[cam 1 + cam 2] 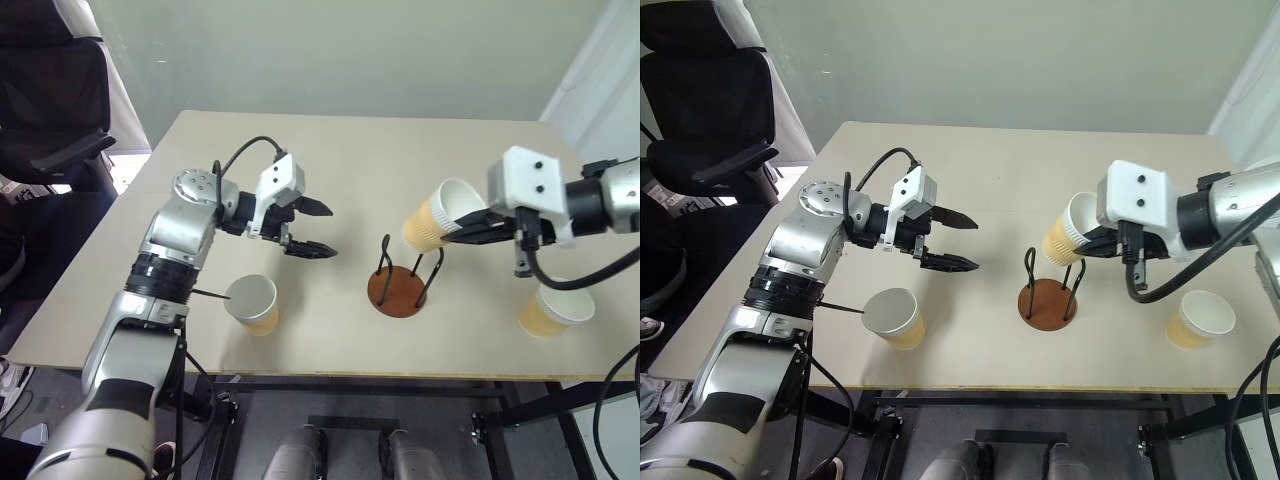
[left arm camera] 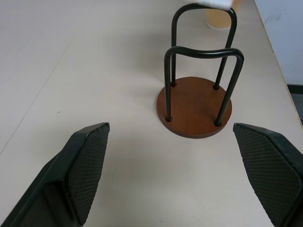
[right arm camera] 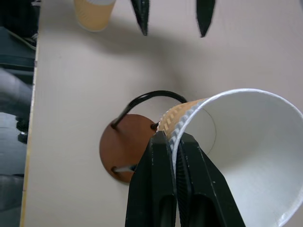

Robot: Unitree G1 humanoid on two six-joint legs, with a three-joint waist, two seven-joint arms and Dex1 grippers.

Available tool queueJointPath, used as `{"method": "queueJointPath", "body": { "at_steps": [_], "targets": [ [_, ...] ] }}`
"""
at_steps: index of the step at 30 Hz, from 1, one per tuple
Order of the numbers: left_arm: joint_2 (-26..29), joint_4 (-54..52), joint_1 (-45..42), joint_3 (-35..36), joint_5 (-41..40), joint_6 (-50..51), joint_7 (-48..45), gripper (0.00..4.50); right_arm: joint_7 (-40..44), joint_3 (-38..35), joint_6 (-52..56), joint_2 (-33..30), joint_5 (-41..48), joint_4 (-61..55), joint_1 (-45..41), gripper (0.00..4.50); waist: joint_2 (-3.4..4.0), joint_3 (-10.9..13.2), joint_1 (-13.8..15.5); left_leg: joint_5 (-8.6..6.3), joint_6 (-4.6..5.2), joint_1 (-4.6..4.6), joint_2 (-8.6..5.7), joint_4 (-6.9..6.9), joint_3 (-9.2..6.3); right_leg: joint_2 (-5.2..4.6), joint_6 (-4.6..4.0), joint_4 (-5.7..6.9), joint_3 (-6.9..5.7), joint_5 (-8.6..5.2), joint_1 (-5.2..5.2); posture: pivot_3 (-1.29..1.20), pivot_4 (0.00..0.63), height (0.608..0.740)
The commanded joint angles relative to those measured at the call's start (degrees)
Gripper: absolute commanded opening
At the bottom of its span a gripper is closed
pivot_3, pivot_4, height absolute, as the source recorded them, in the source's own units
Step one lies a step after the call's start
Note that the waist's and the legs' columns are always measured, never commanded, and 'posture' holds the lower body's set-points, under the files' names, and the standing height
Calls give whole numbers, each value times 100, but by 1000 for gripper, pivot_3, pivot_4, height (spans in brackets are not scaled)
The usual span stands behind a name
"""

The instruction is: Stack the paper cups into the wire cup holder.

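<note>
The paper cup by my left gripper tapers under its rim, so I expect it to settle deep into the holder's cup when I lower it.
My right gripper is shut on the rim of a tan paper cup, which it holds tilted on its side in the air just above and to the right of the wire cup holder. In the right wrist view the fingers pinch the cup's wall over the brown disc base. My left gripper hovers open to the left of the holder, pointing at it, with nothing between its fingers. A second cup stands upright near the front edge on the left, and a third at front right.
The beige table stretches bare behind the holder. A black office chair stands off the table's left side. The front table edge runs close to both standing cups.
</note>
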Motion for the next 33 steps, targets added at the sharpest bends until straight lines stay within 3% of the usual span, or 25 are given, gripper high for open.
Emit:
{"method": "queueJointPath", "body": {
  "at_steps": [1,19,22,27,33],
  "targets": [
    [89,-174,-142,79,-10,14,4,4500,-56,51,-130,0,15,-57,-58,64,0,0,2,0,1,0,0,0,0,0,2,0,0,-1,1,0,150,740],
    [102,-206,-120,60,-12,21,57,4500,-88,508,-505,-20,-276,-248,85,64,0,0,0,1,4,0,-1,1,0,-1,1,0,0,-1,1,0,150,740],
    [108,-212,-125,59,-7,19,57,4500,-128,524,-460,30,-264,-277,57,603,0,0,0,1,4,0,0,1,1,0,1,1,0,-1,1,0,150,740],
    [135,-284,-89,61,-15,54,53,4500,-352,314,-102,283,15,-324,-4,2252,0,0,-2,2,5,0,-1,1,1,0,1,1,0,-1,2,0,150,740],
    [307,-481,-95,78,14,54,12,4500,-529,-94,361,340,483,-452,39,2252,0,0,2,3,5,-1,-1,1,1,0,3,-1,0,0,2,0,150,740]
  ]
}}
